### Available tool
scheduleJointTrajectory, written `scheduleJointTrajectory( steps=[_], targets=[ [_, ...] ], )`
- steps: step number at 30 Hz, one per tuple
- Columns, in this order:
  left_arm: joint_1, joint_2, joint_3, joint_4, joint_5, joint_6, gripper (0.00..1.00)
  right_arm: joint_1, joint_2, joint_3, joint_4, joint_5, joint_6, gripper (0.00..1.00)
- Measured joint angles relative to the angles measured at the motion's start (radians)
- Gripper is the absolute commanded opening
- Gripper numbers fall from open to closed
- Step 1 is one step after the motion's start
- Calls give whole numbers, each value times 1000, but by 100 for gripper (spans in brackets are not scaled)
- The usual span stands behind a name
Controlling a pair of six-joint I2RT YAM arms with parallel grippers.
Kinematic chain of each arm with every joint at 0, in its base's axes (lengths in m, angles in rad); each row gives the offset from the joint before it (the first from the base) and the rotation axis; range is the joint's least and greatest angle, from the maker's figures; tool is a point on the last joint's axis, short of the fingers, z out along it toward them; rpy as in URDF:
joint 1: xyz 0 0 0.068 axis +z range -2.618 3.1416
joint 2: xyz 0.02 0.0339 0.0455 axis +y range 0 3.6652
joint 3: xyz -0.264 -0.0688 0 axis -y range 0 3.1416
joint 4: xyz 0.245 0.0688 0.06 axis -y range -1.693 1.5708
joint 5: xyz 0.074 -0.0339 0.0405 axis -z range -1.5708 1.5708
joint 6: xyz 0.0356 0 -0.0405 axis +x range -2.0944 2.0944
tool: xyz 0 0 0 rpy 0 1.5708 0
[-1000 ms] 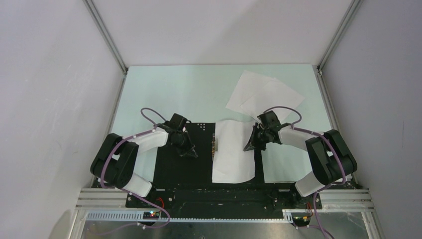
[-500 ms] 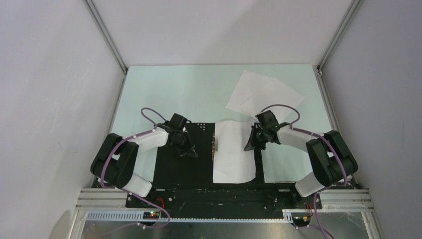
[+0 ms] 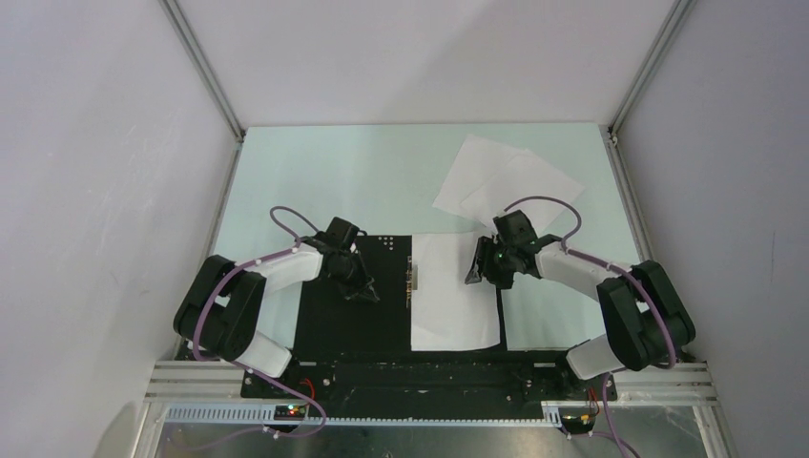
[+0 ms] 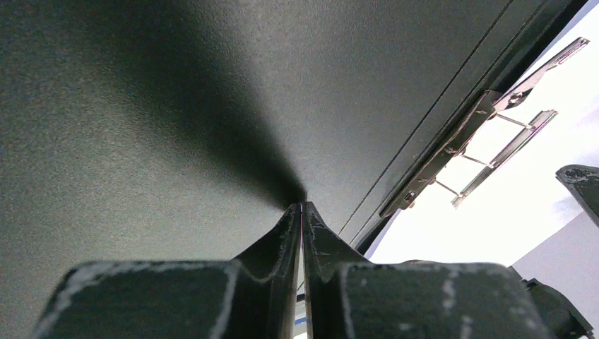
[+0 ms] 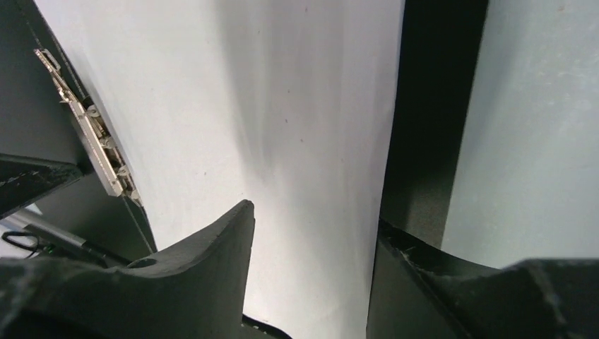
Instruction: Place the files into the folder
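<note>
My left gripper should block one side [image 3: 453,172] while my right gripper pushes the other files [image 3: 510,178] straight from the other side, because they lie fanned out crooked behind the folder.
The folder [image 3: 334,320] lies open with its black inside up and a metal spine clip [image 3: 411,277] in the middle. One white sheet [image 3: 453,296] lies flat on its right half, beside the clip [image 5: 99,155]. Two more sheets [image 3: 506,181] overlap on the table at the back right. My right gripper [image 3: 477,272] hangs open just over that sheet's right edge, with white paper [image 5: 311,106] showing between its fingers [image 5: 314,215] and nothing held. My left gripper [image 3: 363,291] is shut, its tips [image 4: 302,206] pressed on the folder's black left half [image 4: 176,106].
A pale strip [image 3: 549,315] lies right of the folder, under my right arm. Grey walls with metal posts close in the table [image 3: 334,181] on three sides. The arm bases sit at the near edge.
My right gripper has opened and let go of the sheet, which now lies flatter on the folder's right half. The left gripper has not moved.
</note>
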Motion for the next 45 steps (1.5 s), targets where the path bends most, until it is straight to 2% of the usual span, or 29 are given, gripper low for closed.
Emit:
scheduleJointTrajectory(
  steps=[7,13,20,26,28,32,35,37,41,45],
  targets=[
    [0,0,0,-1,0,0,12,11,-29,2,-36,61,0,72],
    [0,1,2,-2,0,0,14,11,-43,8,-71,122,0,80],
    [-2,1,4,-2,0,3,17,-15,-60,9,-116,185,0,84],
    [-3,0,18,-10,-20,21,22,-121,-115,8,-130,193,1,84],
    [-3,0,23,-13,-30,27,26,-165,-139,8,-117,188,6,84],
    [-3,0,43,-27,-50,47,43,-267,-154,8,-60,171,37,84],
    [-2,3,94,-57,-80,82,62,-333,-138,8,3,154,71,84],
    [-1,8,155,-74,-91,103,70,-369,-110,9,52,142,95,84],
    [0,48,340,-73,-106,145,79,-424,-46,9,141,121,136,84],
    [0,144,536,-56,-105,180,83,-483,-11,27,198,122,158,85]
  ],
)
